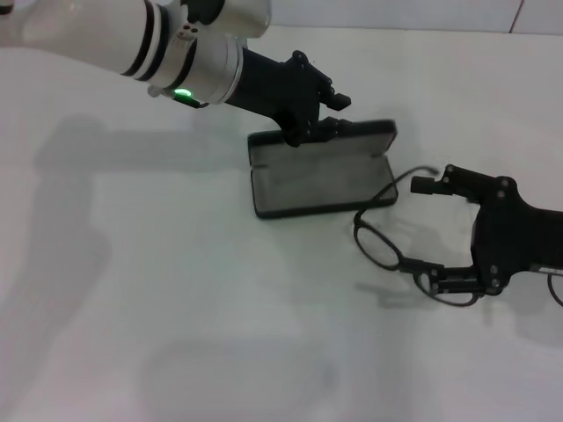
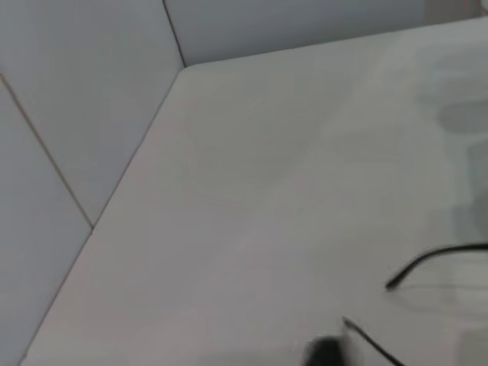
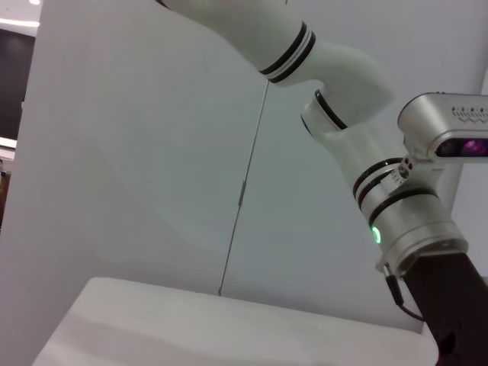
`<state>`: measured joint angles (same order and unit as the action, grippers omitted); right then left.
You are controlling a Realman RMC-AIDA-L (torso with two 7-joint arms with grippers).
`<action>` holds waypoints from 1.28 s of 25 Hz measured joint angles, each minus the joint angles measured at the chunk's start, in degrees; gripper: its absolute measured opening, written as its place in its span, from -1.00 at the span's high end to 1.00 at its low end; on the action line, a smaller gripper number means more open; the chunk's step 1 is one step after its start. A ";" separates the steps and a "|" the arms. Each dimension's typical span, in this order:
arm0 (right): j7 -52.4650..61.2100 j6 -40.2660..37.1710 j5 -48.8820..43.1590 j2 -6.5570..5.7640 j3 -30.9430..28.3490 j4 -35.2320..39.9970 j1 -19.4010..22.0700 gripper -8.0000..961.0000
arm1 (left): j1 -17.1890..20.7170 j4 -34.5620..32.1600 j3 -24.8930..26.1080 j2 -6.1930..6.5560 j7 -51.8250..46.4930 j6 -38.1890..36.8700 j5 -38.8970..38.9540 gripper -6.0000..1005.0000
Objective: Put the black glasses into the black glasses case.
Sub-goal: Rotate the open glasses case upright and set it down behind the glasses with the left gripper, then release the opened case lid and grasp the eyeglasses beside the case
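The robot's right gripper is lying flat with its fingers open above the black glasses (image 1: 444,301), so it needs to turn to point down and close on the bridge (image 1: 402,260) before lifting.
The black glasses case (image 1: 321,180) lies open at the table's middle, grey lining up, its lid raised at the back. My left gripper (image 1: 337,114) reaches in from the upper left and is shut on the lid's rear rim. The black glasses (image 1: 380,244) lie on the table just right of the case, temple arms pointing back; the arms also show in the left wrist view (image 2: 438,258). My right gripper (image 1: 435,234) is open above the black glasses, its fingers spread over the glasses' right half, one finger over the right lens.
The white table (image 1: 176,290) runs wide to the left and front. Pale wall panels (image 2: 84,114) meet the table's far edge. The right wrist view shows my left arm (image 3: 396,213) against the wall.
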<state>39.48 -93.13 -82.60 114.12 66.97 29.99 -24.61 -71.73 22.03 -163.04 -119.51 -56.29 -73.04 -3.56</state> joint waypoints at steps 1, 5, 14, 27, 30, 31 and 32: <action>0.00 0.05 0.04 -0.04 0.00 0.00 0.00 -0.77 | 0.00 0.13 0.00 0.01 -0.43 0.01 -0.01 0.48; 0.14 0.19 0.05 -0.11 0.00 0.16 0.00 -0.77 | 0.11 0.40 0.01 0.00 -1.27 0.22 0.47 0.47; 9.97 -0.02 -1.17 -0.24 -3.38 8.15 2.13 -0.76 | 7.37 -0.96 0.01 0.02 1.26 -5.75 19.85 -0.13; 71.91 -3.48 -40.32 1.35 1.52 44.15 -5.80 -0.75 | 17.98 -8.82 0.09 -0.15 5.87 -4.61 32.18 -0.14; 78.27 -1.77 -46.51 1.45 7.28 44.07 -8.57 -0.75 | 17.75 -9.38 0.10 -0.18 5.97 -4.59 32.08 -0.14; 79.93 -0.61 -48.01 1.55 9.12 43.84 -9.23 -0.75 | 17.75 -9.77 0.09 -0.16 5.97 -4.59 31.94 -0.14; 81.24 0.95 -49.16 1.63 11.21 43.58 -9.72 -0.74 | 17.79 -10.03 0.10 -0.12 5.97 -4.59 31.92 -0.14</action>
<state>120.72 -92.18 -131.76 115.74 78.18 73.57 -34.32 -53.94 11.99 -162.95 -119.62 -50.32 -77.63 28.36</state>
